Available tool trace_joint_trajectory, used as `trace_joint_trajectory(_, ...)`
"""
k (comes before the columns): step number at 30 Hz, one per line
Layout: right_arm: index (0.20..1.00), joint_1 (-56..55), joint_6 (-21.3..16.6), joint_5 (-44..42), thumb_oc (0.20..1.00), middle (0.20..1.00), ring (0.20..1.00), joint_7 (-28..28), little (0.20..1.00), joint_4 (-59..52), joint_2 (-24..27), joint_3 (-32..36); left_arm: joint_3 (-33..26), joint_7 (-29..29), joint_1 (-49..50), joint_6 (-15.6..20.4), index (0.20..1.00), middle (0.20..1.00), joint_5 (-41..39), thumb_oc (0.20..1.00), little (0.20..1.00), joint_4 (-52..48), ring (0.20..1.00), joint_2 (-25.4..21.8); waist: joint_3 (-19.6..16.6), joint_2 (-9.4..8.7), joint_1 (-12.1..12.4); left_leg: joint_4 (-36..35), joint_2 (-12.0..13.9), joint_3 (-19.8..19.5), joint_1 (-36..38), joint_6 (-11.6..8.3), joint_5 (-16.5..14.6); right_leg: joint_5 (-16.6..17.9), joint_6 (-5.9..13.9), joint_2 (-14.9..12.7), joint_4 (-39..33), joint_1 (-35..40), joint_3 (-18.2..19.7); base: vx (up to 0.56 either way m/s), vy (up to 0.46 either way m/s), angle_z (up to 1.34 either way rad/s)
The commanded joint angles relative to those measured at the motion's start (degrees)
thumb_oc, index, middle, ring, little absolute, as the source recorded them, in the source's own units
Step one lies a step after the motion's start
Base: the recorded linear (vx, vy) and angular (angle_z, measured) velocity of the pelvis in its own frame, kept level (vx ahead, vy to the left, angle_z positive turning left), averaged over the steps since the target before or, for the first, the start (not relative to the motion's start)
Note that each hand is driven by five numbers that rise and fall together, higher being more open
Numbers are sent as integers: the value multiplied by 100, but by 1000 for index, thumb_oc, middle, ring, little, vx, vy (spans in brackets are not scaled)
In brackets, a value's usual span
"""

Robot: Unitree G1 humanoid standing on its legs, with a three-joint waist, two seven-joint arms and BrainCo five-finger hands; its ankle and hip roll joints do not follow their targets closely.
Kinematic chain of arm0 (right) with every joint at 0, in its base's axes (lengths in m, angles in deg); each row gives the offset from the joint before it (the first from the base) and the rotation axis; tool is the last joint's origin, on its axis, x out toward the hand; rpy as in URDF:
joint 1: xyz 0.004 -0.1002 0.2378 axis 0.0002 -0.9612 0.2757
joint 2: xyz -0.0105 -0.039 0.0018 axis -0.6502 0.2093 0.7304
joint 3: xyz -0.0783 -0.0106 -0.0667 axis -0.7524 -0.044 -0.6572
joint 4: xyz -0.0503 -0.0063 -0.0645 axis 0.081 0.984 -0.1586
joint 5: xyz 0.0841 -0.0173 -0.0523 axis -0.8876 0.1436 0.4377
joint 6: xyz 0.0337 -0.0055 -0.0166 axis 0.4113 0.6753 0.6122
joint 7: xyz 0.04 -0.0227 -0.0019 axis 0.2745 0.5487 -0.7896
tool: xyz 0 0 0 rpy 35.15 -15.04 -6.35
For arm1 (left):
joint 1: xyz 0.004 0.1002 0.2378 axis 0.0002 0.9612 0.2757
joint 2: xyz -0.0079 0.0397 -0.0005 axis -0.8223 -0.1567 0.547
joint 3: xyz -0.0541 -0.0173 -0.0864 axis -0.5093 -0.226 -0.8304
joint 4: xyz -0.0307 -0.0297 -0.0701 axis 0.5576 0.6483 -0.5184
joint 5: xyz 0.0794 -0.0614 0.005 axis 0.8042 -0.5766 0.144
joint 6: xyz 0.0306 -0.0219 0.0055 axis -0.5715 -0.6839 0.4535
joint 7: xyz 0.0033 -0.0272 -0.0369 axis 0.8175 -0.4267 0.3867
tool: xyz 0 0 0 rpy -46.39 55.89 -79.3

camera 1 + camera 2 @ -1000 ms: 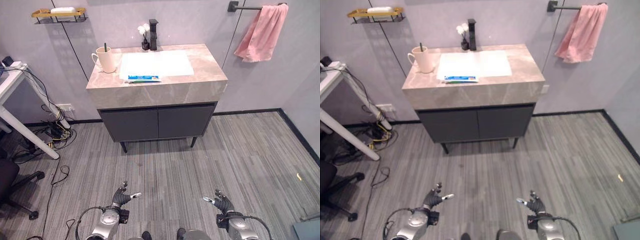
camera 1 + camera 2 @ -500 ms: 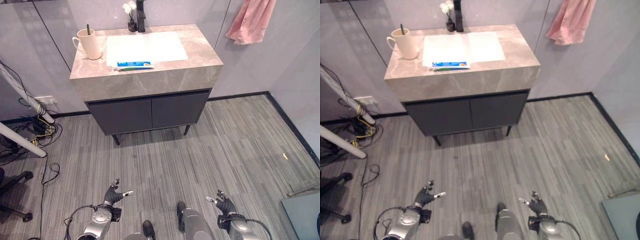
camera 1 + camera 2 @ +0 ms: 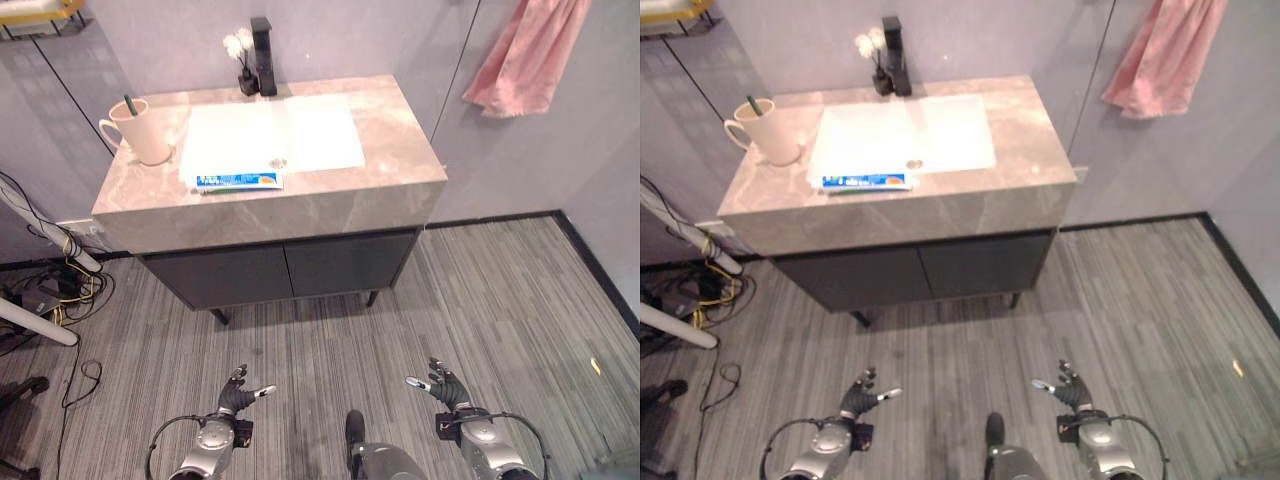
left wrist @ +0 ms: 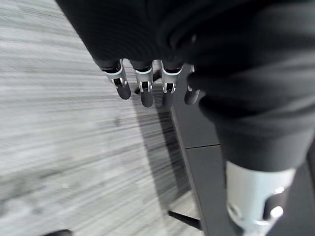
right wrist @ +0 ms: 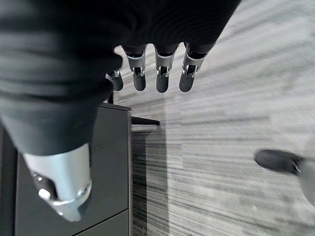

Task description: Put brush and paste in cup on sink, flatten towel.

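Observation:
The toothpaste tube (image 3: pixel 239 181) should keep straight with its far end sticking out when I raise it by one end, because its long edge (image 3: pixel 240 188) runs unbent.
A blue and white toothpaste tube (image 3: pixel 238 181) lies on the stone sink counter (image 3: pixel 390 130), at the front rim of the white basin (image 3: pixel 270 135). A dark green toothbrush (image 3: pixel 222 190) lies just in front of the tube. A cream cup (image 3: pixel 143 133) stands at the counter's left end with a dark stick in it. A pink towel (image 3: pixel 528 58) hangs bunched on the wall at the upper right. My left hand (image 3: pixel 238 397) and right hand (image 3: pixel 444 383) hang low over the floor, far from the sink, both open and holding nothing.
A black tap (image 3: pixel 262 56) and a small vase of white flowers (image 3: pixel 240 68) stand behind the basin. The dark cabinet (image 3: pixel 280 273) sits under the counter on thin legs. White desk legs (image 3: pixel 28 322) and tangled cables (image 3: pixel 55 290) lie at the left.
The camera has moved: the sink now looks nearer and sits more to the left and lower in view. Both hands stay low and open.

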Motion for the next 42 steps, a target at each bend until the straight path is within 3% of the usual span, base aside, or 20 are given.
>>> trace_joint_trajectory(1,1000,-53,-167,242,1000,1000,1000,-38,1000,-256,145,-85,-6,107,-232,188,1000,1000,-132,1000,1000,-262,1000,-165,173,-90,-59,569,-375,46,-23,131,1336,425,339,-103,102,-298,298,180,-171,-2)
trace_joint_trajectory(4,1000,-11,-140,481,1000,1000,1000,96,1000,-117,241,-171,71,140,-404,169,1000,1000,-123,1000,1000,-196,1000,-107,307,-212,15,929,-196,284,-399,174,1442,260,234,-141,19,-54,266,267,-189,1)
trace_joint_trajectory(5,1000,-34,-139,496,1000,1000,1000,138,1000,6,258,-119,120,146,-430,180,1000,1000,-117,1000,1000,-167,1000,-42,324,-252,23,617,-60,658,-561,263,1234,205,290,-209,-76,134,249,159,-31,5)
trace_joint_trajectory(6,1000,-34,-139,496,1000,1000,1000,138,1000,6,258,-119,120,146,-431,180,1000,1000,-117,1000,1000,-167,1000,-42,327,-251,25,617,-59,659,-558,263,1233,205,290,-208,-76,136,250,348,-18,20)
trace_joint_trajectory(7,1000,-72,-143,520,1000,1000,1000,141,1000,134,279,-69,188,147,-435,191,1000,1000,-52,1000,1000,-93,1000,-4,291,-237,42,4,-114,858,-866,327,998,108,380,-270,-193,299,251,264,35,37)
trace_joint_trajectory(9,1000,-82,-131,639,1000,1000,1000,130,1000,210,273,-124,204,159,-397,202,1000,1000,21,1000,1000,-37,1000,15,267,-235,105,-493,-215,780,-1167,374,929,28,413,-294,-266,424,370,315,62,30)
trace_joint_trajectory(10,1000,-73,-127,709,1000,1000,1000,133,1000,254,269,-163,204,168,-379,213,1000,1000,40,1000,1000,-34,1000,15,249,-231,152,-788,-256,695,-1324,385,1002,9,427,-300,-320,503,424,387,85,-29)
trace_joint_trajectory(12,1000,-72,-128,959,1000,1000,1000,161,1000,278,262,-324,176,177,-270,251,1000,1000,-38,1000,1000,-59,1000,32,294,-155,347,-1548,-73,376,-1772,299,1770,-185,378,-167,-300,824,651,486,114,-61)
trace_joint_trajectory(13,1000,-84,-143,958,1000,1000,1000,151,1000,251,262,-341,87,110,-254,259,1000,1000,-338,1000,1000,-52,1000,67,321,-159,366,-1592,19,381,-1912,256,1855,-251,355,-165,-262,906,698,391,96,-66)
trace_joint_trajectory(19,1000,-127,-119,789,1000,1000,1000,83,1000,301,169,-354,27,100,-134,263,1000,1000,-474,1000,1000,-173,1000,45,243,-83,464,-1592,407,435,-2130,87,2152,-595,406,-101,-148,1336,1128,350,160,-66)
trace_joint_trajectory(21,1000,-147,-90,799,1000,1000,1000,61,1000,256,143,-378,0,48,-75,243,1000,1000,-567,1000,1000,-287,1000,2,198,-94,514,-1592,339,372,-1970,214,2002,-796,441,-154,15,1481,1316,450,331,-56)
trace_joint_trajectory(22,1000,-188,-55,853,1000,1000,1000,37,1000,221,115,-382,46,39,-29,230,1000,1000,-493,1000,1000,-457,1000,-68,155,-120,571,-1591,116,284,-1922,395,1889,-864,554,-358,281,1548,1439,308,300,-41)
trace_joint_trajectory(26,1000,-165,-34,852,1000,1000,1000,18,1000,205,35,-334,109,31,-77,191,1000,1000,-382,1000,1000,-547,1000,-185,177,-251,541,-1356,-215,398,-1849,614,1647,-265,740,-666,702,1321,1642,213,277,-12)
trace_joint_trajectory(27,1000,-168,-40,842,1000,1000,1000,-50,1000,6,50,-334,131,-13,-22,202,1000,1000,-350,1000,1000,-659,1000,-279,177,-268,547,-1253,-391,446,-1811,736,1493,247,842,-811,969,1110,1748,137,223,0)
trace_joint_trajectory(29,1000,-170,-33,877,1000,1000,1000,-58,1000,-39,55,-346,150,-26,0,197,1000,1000,-316,1000,1000,-742,1000,-317,167,-266,554,-1268,-420,465,-1785,764,1463,383,869,-831,1088,1019,1780,142,232,-12)
trace_joint_trajectory(30,1000,-133,-23,992,1000,1000,1000,-65,1000,-117,55,-400,218,-71,6,178,1000,1000,-159,1000,1000,-743,1000,-411,197,-238,549,-1331,-525,494,-1635,862,1364,811,904,-905,1393,841,1786,90,156,-8)
trace_joint_trajectory(32,1000,-87,-31,918,1000,1000,1000,-103,1000,-204,-10,-431,237,-74,-41,176,1000,1000,-67,1000,1000,-620,1000,-437,227,-214,514,-1396,-567,527,-1518,911,1303,1026,932,-867,1616,706,1801,113,179,-24)
trace_joint_trajectory(35,1000,-72,-48,978,1000,1000,1000,-169,1000,-193,-32,-530,234,-69,-63,181,1000,1000,-17,1000,1000,-497,1000,-426,226,-232,532,-1394,-637,543,-1462,959,1199,1077,956,-857,1588,769,1713,85,102,-10)
trace_joint_trajectory(38,1000,28,-44,1444,1000,1000,1000,-192,1000,-257,78,-840,226,-39,-204,199,1000,1000,150,1000,1000,-138,1000,-393,142,-254,587,-1500,-612,629,-1260,860,1071,566,921,-906,507,644,1362,98,-23,-21)
trace_joint_trajectory(42,1000,47,-36,1538,1000,1000,1000,-162,1000,-363,97,-857,200,19,-230,174,1000,1000,123,1000,1000,-16,1000,-334,244,-263,511,-1320,-453,582,-1119,772,994,364,911,-915,306,376,1138,68,-83,-37)
